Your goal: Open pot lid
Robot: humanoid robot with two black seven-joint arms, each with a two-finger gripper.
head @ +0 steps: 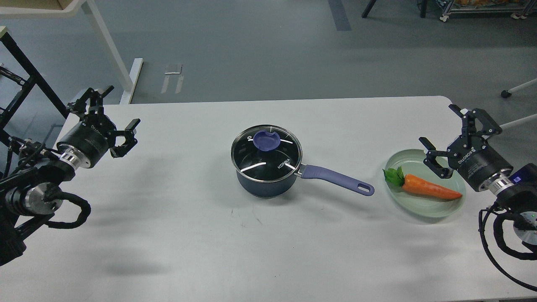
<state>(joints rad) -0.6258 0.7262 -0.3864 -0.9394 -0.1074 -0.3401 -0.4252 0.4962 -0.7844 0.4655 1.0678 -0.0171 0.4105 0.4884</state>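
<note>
I expect an empty dark blue pot point(267, 188) when I raise the glass lid, because all I can see through it is a plain dark inside point(251, 155).
A dark blue pot point(264, 184) stands in the middle of the white table point(176, 235), its purple handle point(335, 178) pointing right. A glass lid point(266, 154) with a purple knob point(266, 139) sits closed on it. My left gripper point(112, 110) is open and empty over the table's far left edge, well left of the pot. My right gripper point(439, 125) is open and empty above the far side of a green plate, well right of the pot.
A pale green plate point(432, 207) at the right holds an orange carrot point(430, 188) with green leaves. White table legs point(111, 50) and a black frame point(25, 71) stand on the floor beyond the table's left end.
</note>
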